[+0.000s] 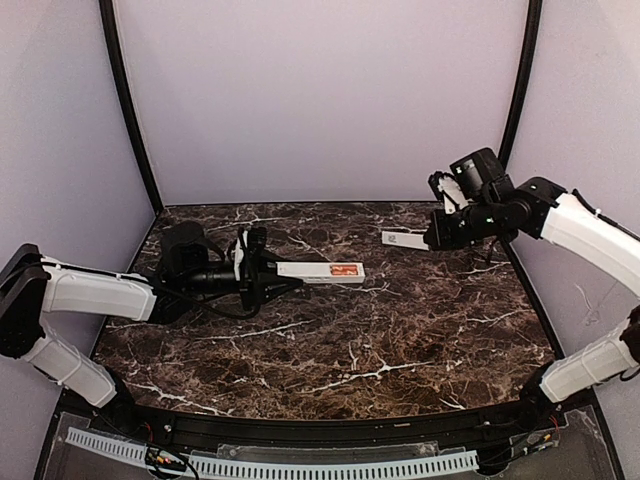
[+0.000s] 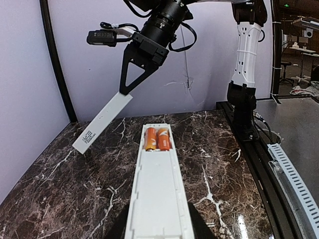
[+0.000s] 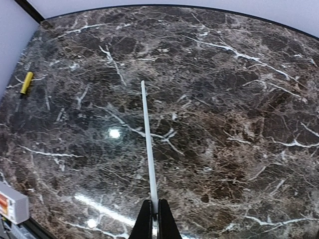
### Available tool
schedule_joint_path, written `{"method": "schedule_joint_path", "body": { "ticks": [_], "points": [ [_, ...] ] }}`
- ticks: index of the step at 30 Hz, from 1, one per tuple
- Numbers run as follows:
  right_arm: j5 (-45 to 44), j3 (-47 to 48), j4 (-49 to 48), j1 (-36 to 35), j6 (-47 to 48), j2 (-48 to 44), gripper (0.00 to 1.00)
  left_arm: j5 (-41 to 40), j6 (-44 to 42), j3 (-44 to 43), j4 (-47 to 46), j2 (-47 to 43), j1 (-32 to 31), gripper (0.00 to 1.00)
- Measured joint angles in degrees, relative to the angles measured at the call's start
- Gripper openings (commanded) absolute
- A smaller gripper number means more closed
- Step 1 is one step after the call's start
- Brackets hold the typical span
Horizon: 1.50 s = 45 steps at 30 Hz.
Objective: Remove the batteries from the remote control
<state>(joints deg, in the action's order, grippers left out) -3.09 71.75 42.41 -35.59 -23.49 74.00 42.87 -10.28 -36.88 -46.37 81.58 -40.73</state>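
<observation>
The white strip (image 1: 404, 240) is hanging clear of the remote control over open marble (image 1: 402, 298). My right gripper should keep moving it down until it touches the marble, then let go.
The white remote control (image 1: 318, 271) is back-up above the marble table, one end held in my left gripper (image 1: 276, 273). Its open recess holds the two orange batteries (image 1: 345, 270) side by side. In the left wrist view the remote (image 2: 158, 189) runs away from my gripper (image 2: 158, 231), with the batteries (image 2: 157, 139) at its far end. My right gripper (image 1: 432, 238) is shut on a thin flat white strip (image 1: 403, 239) and holds it above the table at the back right. The strip shows edge-on in the right wrist view (image 3: 148, 149), between the jaws of that gripper (image 3: 154, 219).
A yellow stick (image 3: 26, 82) lies on the table near the left wall. The right arm's base (image 2: 244, 99) and a black rail (image 2: 259, 159) stand along the table's near edge. Purple walls close in the back and sides.
</observation>
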Motion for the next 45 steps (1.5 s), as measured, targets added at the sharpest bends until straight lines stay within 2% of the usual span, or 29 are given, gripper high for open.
{"method": "schedule_joint_path", "body": {
  "ticks": [7, 24, 33, 45],
  "points": [
    [-15.1, 4.68, 7.61, -3.72, 2.01, 8.9, 0.0, -0.52, 0.24, 0.72, 0.0, -0.07, 0.0, 0.0],
    [-30.77, 9.51, 21.05, -10.25, 2.14, 26.45, 0.0, -1.6, 0.42, 1.9, 0.0, -0.07, 0.0, 0.0],
    [-28.98, 9.51, 21.24, -10.88, 2.99, 27.41, 0.0, -1.7, 0.44, 2.1, 0.0, -0.07, 0.0, 0.0],
    [-16.57, 8.02, 18.88, -10.93, 5.7, 25.64, 0.22, -1.84, 0.42, 2.23, 0.02, -0.07, 0.0, 0.0]
  ]
}}
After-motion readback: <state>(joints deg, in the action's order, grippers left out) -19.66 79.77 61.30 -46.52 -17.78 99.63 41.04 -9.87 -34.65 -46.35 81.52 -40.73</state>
